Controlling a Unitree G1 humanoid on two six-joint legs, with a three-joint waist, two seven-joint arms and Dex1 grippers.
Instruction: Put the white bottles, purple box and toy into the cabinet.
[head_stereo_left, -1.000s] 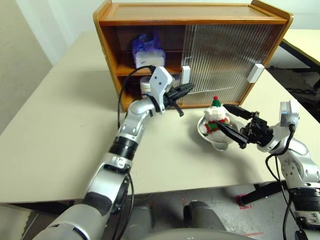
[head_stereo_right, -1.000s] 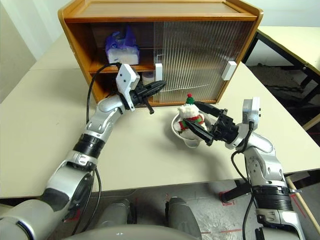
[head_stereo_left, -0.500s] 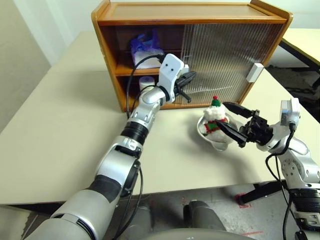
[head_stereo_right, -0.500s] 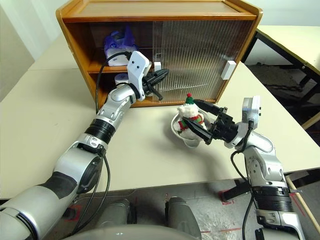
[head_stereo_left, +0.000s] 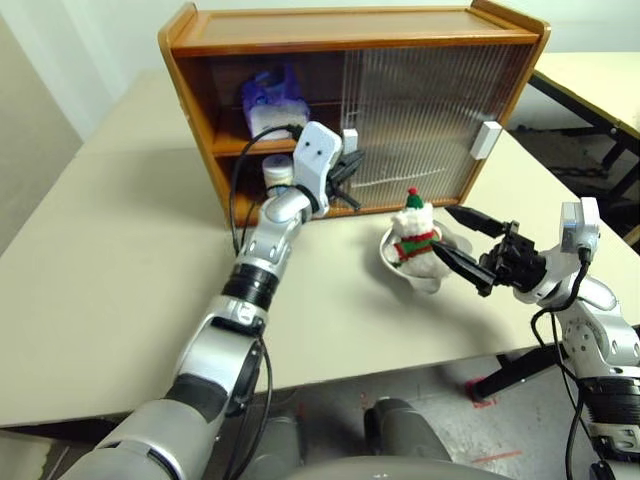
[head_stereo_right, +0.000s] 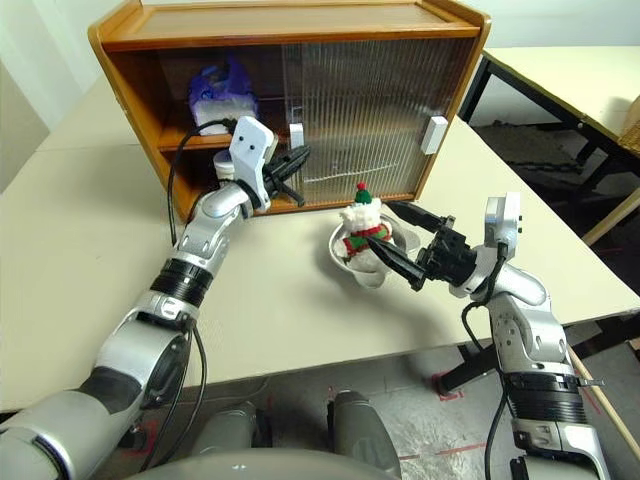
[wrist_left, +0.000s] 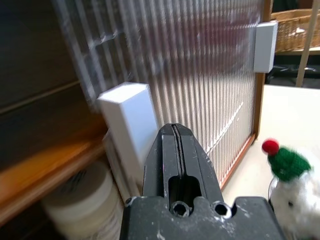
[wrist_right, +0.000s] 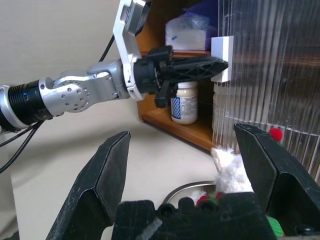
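Observation:
The purple box's shelf (head_stereo_left: 277, 112) is left open by the ribbed door, so next my left gripper pushes the white handle (head_stereo_left: 350, 141) from the toy's side over toward the open shelf.
The cabinet (head_stereo_left: 350, 27) stands at the table's back with its left side open. The purple bag (head_stereo_left: 272, 95) lies on the upper shelf. Two white bottles (head_stereo_left: 277, 175) stand on the lower shelf. My left gripper (head_stereo_left: 352, 163) is shut and empty, its tip against the right edge of the ribbed door's white handle (wrist_left: 127, 120). The toy (head_stereo_left: 414, 232) sits in a metal bowl (head_stereo_left: 388, 258) in front of the cabinet. My right gripper (head_stereo_left: 442, 229) hangs open just right of the toy, its fingers (wrist_right: 107, 170) spread wide with the toy (wrist_right: 230, 170) ahead between them.
The ribbed sliding doors cover the cabinet's middle and right, with a second white handle (head_stereo_left: 487, 140) at the right end. The pale table (head_stereo_left: 120, 250) has free room to the left. Another table (head_stereo_left: 600, 75) stands at the back right.
The head view has shifted. My left gripper has swung from lying across the door front to point at the handle's right edge. The right gripper has moved slightly right, away from the toy and bowl, which have not moved.

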